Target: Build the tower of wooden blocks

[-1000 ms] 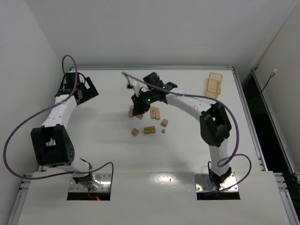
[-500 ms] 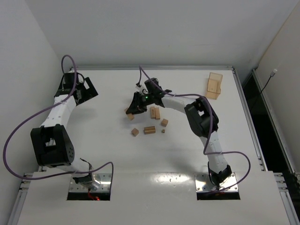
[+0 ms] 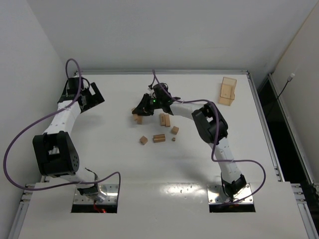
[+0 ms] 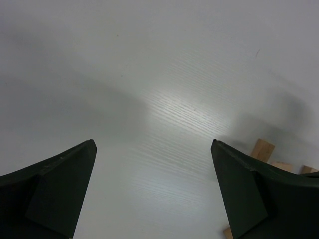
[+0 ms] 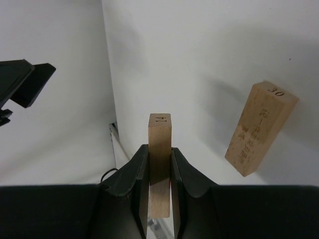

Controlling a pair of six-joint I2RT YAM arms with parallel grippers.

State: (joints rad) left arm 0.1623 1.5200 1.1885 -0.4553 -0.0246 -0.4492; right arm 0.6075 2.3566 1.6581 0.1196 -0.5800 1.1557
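Note:
I should put the narrow bar [image 5: 160, 132] down with my right gripper and bring it against the bar [image 5: 260, 128] marked 30 with my left gripper, because the narrow bar is on my left gripper's side.
My right gripper [image 3: 140, 108] is shut on a narrow wooden bar [image 5: 160, 144], which sticks out past the fingertips. It hovers left of the loose wood blocks. A bar of the same length marked 30 [image 5: 260, 128] lies just beside it, and shows in the top view [image 3: 138, 119]. Other blocks lie on the table: a pair of bars [image 3: 164, 119], a cube [image 3: 175, 130], a bar [image 3: 159, 138], a cube [image 3: 143, 140] and a tiny bit [image 3: 173, 139]. No stack shows. My left gripper [image 3: 95, 95] is open and empty at the far left; its wrist view [image 4: 153, 144] shows bare table.
A translucent amber box [image 3: 228, 91] lies at the back right of the table. The white wall and the table's back rail [image 3: 164, 72] are close behind the right gripper. A few blocks [image 4: 262, 149] show at the right edge of the left wrist view.
My right gripper has moved left and slightly back with the bar in it, past the block group. The right arm's elbow has swung in. The left arm has not moved.

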